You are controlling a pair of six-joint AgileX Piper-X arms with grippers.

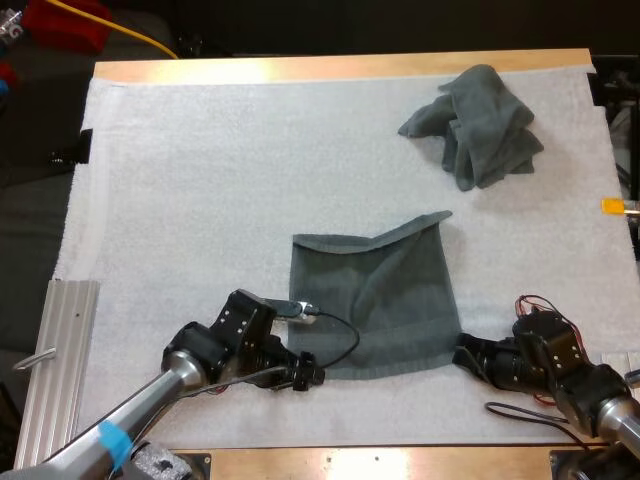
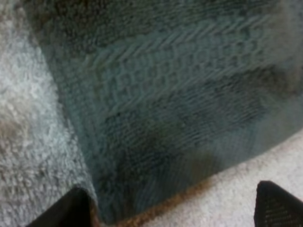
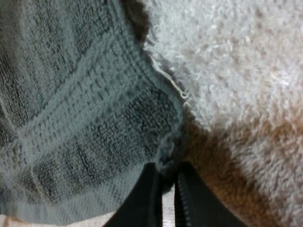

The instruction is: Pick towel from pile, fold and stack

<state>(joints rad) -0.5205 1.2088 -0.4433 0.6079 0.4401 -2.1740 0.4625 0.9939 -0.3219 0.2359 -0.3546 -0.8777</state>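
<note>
I expect the spread towel (image 1: 405, 305) to slide along and smooth out when I pull its near corners, because the towel's far edge (image 1: 375, 242) is loosely folded over above a slack fold.
A dark grey-green towel (image 1: 385, 300) lies spread on the white mat, with its far edge folded over unevenly. A second towel (image 1: 480, 125) sits crumpled at the far right. My left gripper (image 1: 305, 377) is at the spread towel's near left corner. Its fingers (image 2: 71, 210) stand apart, open, and the towel corner (image 2: 142, 142) lies between them, close to one finger. My right gripper (image 1: 465, 355) is at the near right corner. Its fingers (image 3: 142, 201) are shut on the tip of that towel corner (image 3: 94, 118).
A ribbed metal plate (image 1: 60, 350) lies off the mat's near left edge. The white mat (image 1: 220, 170) stretches wide between the two towels and to the left. Wooden table edges run along the far and near sides.
</note>
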